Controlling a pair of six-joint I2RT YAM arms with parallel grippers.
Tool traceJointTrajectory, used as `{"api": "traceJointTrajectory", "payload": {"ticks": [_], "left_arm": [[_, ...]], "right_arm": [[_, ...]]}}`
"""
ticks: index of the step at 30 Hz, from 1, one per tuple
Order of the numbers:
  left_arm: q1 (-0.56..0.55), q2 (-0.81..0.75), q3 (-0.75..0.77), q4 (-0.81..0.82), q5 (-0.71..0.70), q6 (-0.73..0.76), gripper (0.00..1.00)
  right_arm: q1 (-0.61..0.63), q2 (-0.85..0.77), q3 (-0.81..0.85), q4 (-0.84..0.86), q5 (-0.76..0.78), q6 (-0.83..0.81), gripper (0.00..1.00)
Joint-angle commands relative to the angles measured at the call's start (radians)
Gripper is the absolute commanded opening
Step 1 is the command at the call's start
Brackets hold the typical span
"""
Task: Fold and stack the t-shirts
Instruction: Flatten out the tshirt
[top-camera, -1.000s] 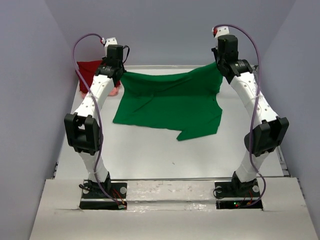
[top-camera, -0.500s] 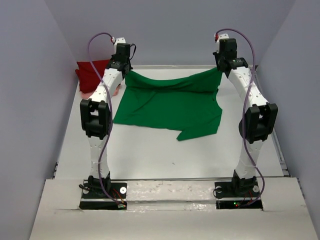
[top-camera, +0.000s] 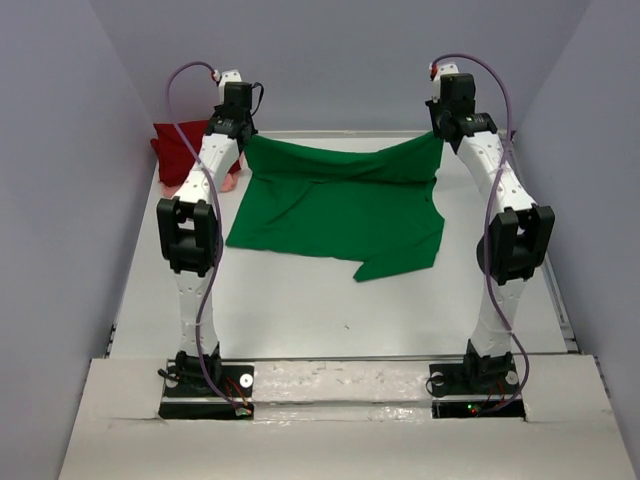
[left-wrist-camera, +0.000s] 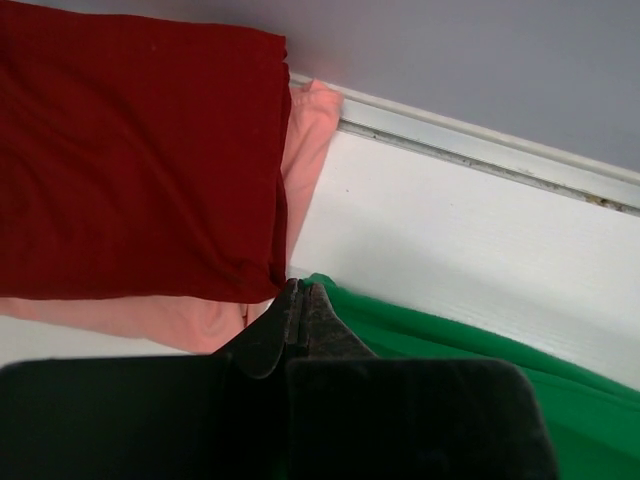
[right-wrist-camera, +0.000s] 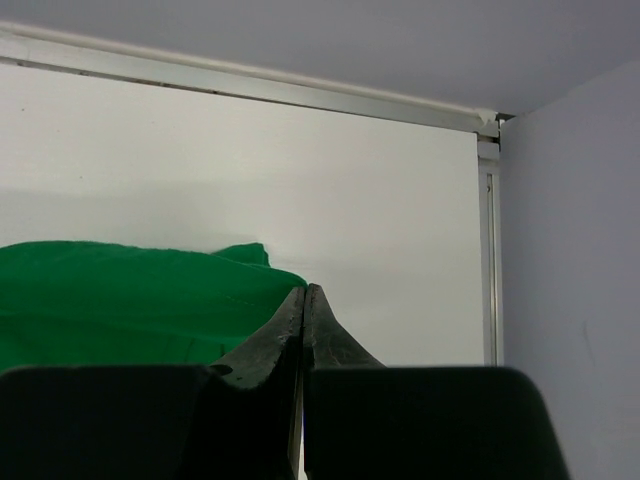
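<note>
The green t-shirt's near edge is crooked and has a flap jutting out (top-camera: 378, 270). So both my grippers should raise the t-shirt's far edge (top-camera: 345, 157) high and shake the t-shirt out before they fold it.
A bright green t-shirt (top-camera: 340, 210) lies spread across the middle of the table, its far edge lifted and stretched between both grippers. My left gripper (top-camera: 245, 141) is shut on its far left corner, and the wrist view shows the green cloth (left-wrist-camera: 450, 350) at the closed tips (left-wrist-camera: 302, 290). At the far right corner my right gripper (top-camera: 441, 137) is shut on the green cloth (right-wrist-camera: 120, 290), which meets its tips (right-wrist-camera: 304, 292). A folded dark red t-shirt (top-camera: 180, 143) (left-wrist-camera: 140, 150) rests on a salmon pink t-shirt (top-camera: 229, 183) (left-wrist-camera: 150, 315) in the far left corner.
A raised rail (top-camera: 340, 133) (right-wrist-camera: 240, 85) runs along the table's far edge, close behind both grippers. Grey walls (top-camera: 60, 200) stand on both sides and behind. A side rail (right-wrist-camera: 489, 250) runs just right of the right gripper. Bare white tabletop (top-camera: 330, 310) lies in front of the green shirt.
Both arms have stretched farther back and straightened up, carrying the green shirt's far edge toward the back rail. The near part of the shirt has stayed in place on the table.
</note>
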Motion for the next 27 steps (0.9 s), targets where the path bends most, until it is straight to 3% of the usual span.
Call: {"api": "traceJointTrajectory", "payload": {"ticks": [1,5,9,15,17,22,27], "left_arm": [[0.021,-0.044,0.042,0.02,-0.02,-0.02,0.0],[0.018,-0.114,0.014,0.009,0.028,-0.032,0.0],[-0.007,-0.243,-0.024,-0.01,0.059,-0.017,0.0],[-0.108,-0.518,-0.064,-0.078,0.036,0.051,0.0],[-0.171,-0.649,-0.116,-0.08,0.002,0.061,0.0],[-0.257,-0.976,-0.277,-0.08,-0.056,0.048,0.0],[-0.266,-1.174,-0.343,-0.15,-0.021,0.032,0.0]], "right_arm": [[-0.004,0.004,0.079,0.043,-0.012,0.009,0.0],[-0.004,-0.095,0.04,0.052,-0.029,0.03,0.0],[0.015,-0.325,-0.095,0.132,-0.03,0.033,0.0],[0.104,-0.664,-0.201,0.14,0.04,0.0,0.0],[0.205,-0.784,-0.259,0.16,0.117,-0.023,0.0],[0.301,-0.973,-0.332,0.111,0.198,-0.007,0.0],[0.321,-1.096,-0.329,0.027,0.204,0.007,0.0]]}}
